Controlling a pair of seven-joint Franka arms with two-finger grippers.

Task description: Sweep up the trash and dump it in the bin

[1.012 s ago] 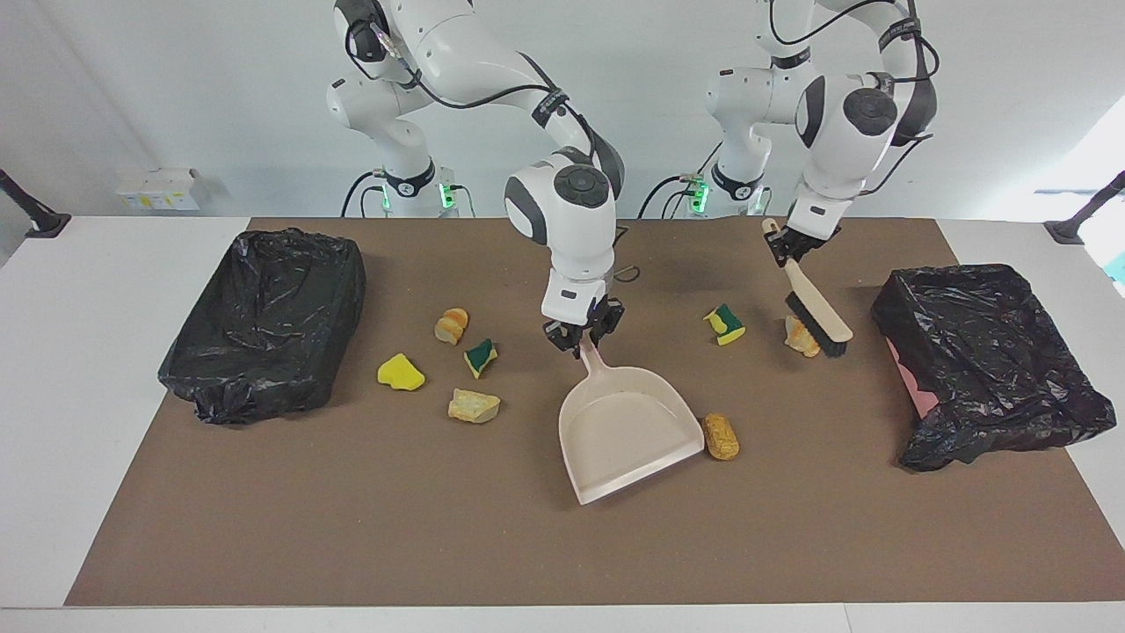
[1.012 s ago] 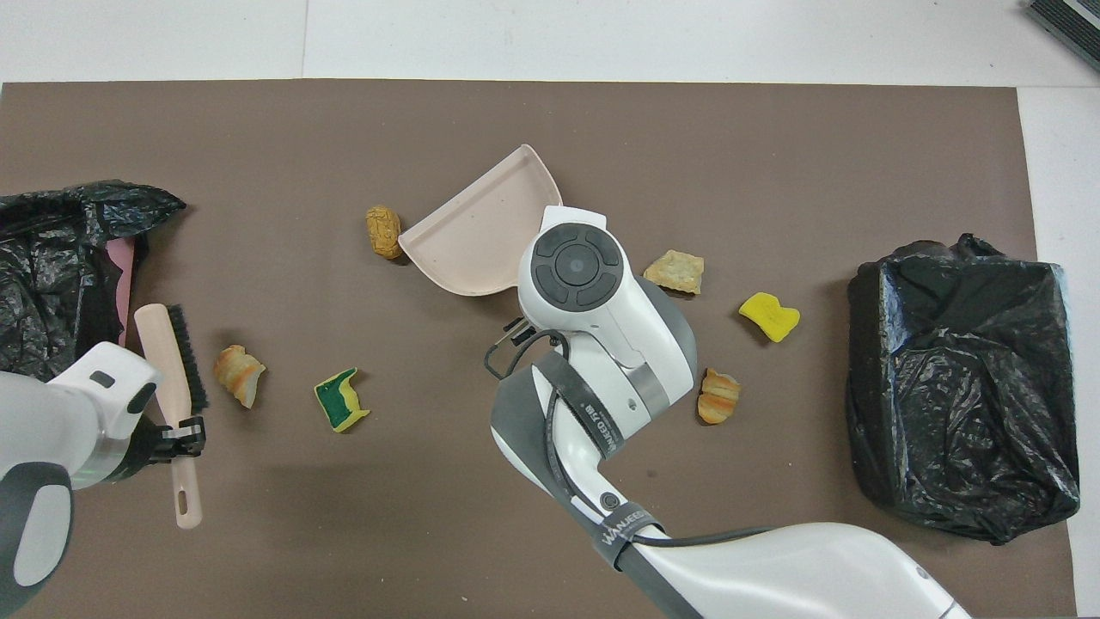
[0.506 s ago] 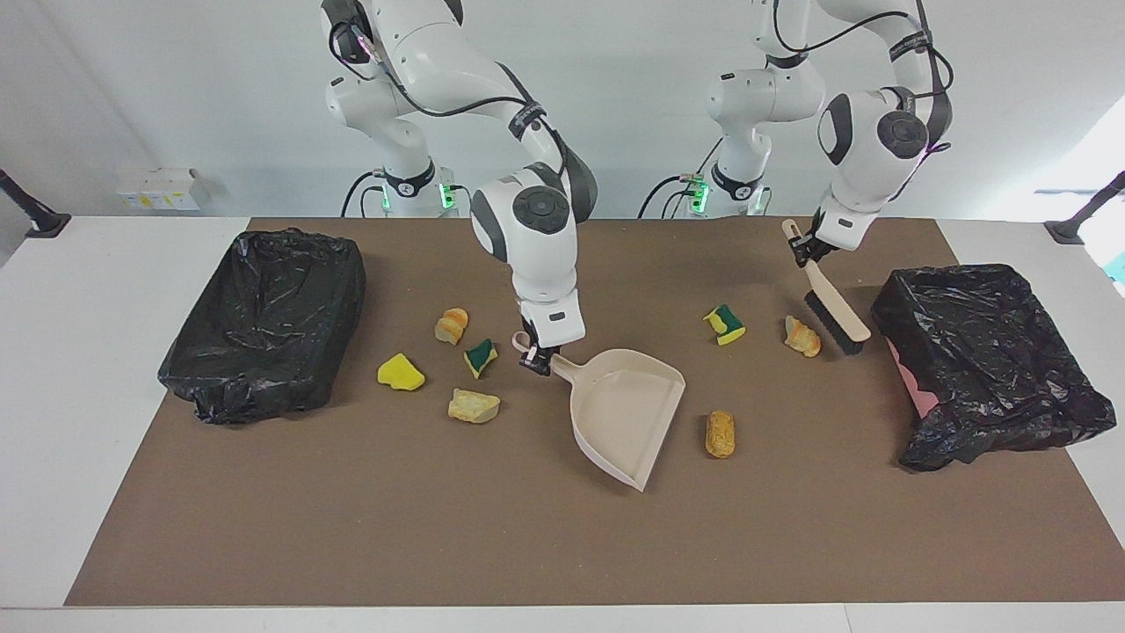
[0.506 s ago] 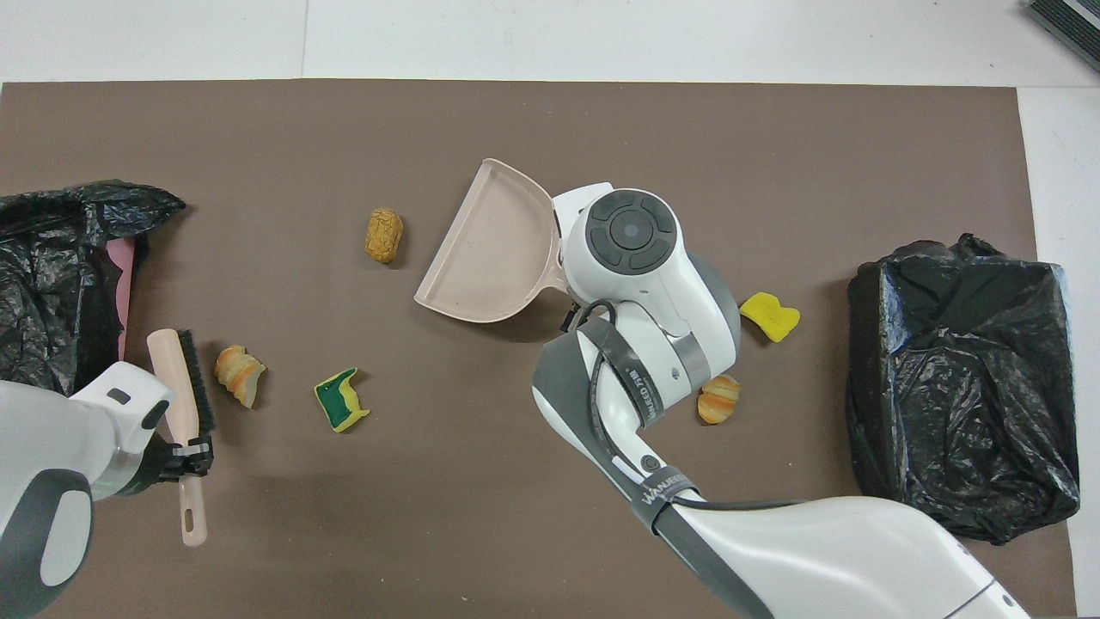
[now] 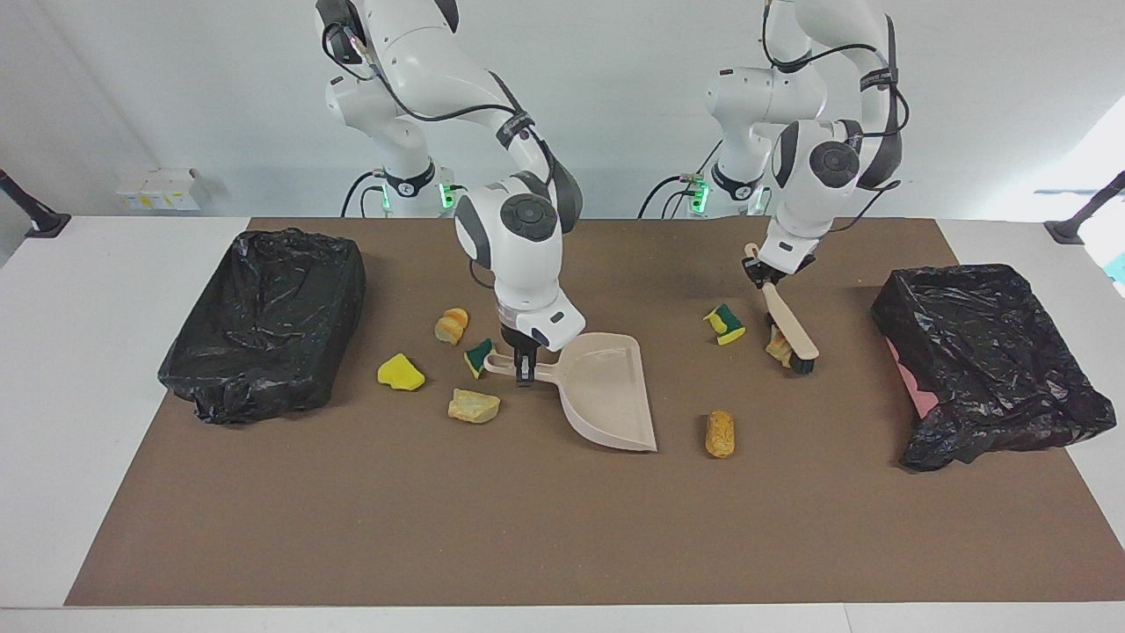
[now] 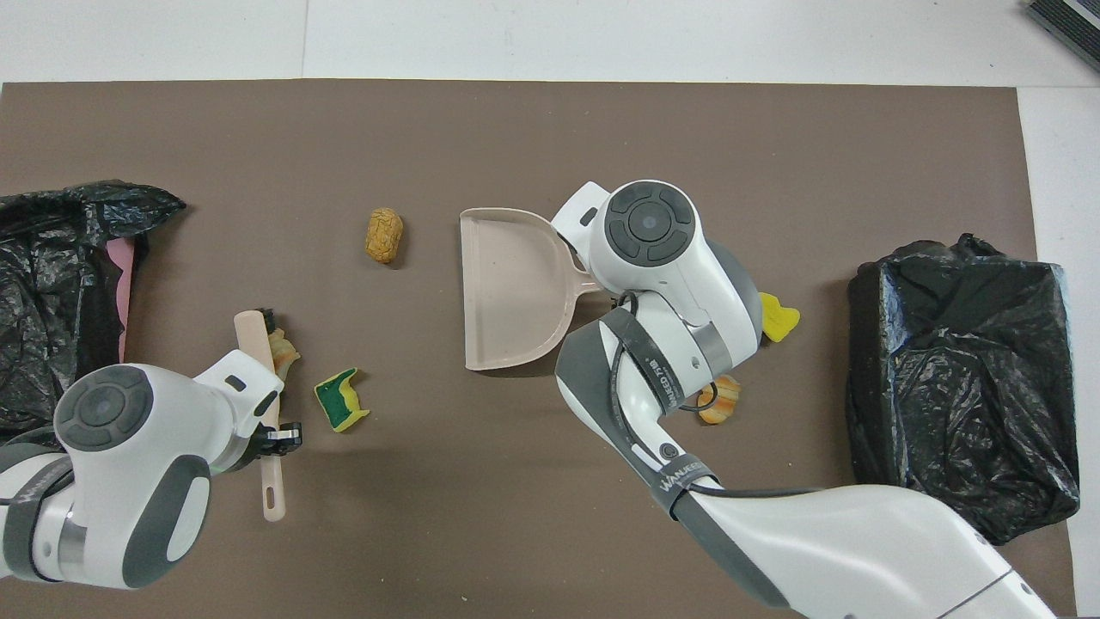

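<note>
The green-yellow sponge bit [image 6: 340, 401] is past the corner of the dustpan's open edge [image 6: 469, 294]. My left gripper should angle the brush behind the sponge bit and sweep toward that edge.
My right gripper [image 5: 525, 369] is shut on the handle of the beige dustpan [image 5: 606, 387] [image 6: 511, 297], whose open edge faces the left arm's end of the table. A tan-orange scrap [image 5: 719, 433] [image 6: 383, 234] lies just off that edge. My left gripper [image 5: 758, 274] [image 6: 277, 435] is shut on the handle of the brush [image 5: 791, 332], and the bristles rest against a bread chunk [image 5: 777, 348] [image 6: 283, 351]. A green-yellow sponge bit [image 5: 725, 323] [image 6: 342, 400] lies beside it. Several more scraps [image 5: 474, 405] lie near the dustpan handle, toward the right arm's end.
A bin lined with a black bag [image 5: 264, 321] [image 6: 958, 378] stands at the right arm's end of the brown mat. Another black-bagged bin [image 5: 984, 352] [image 6: 51, 284] stands at the left arm's end.
The right gripper shifted toward its own end and swung the dustpan's mouth round to face the left arm's end. The left gripper brought the brush from beside the bin onto the bread chunk.
</note>
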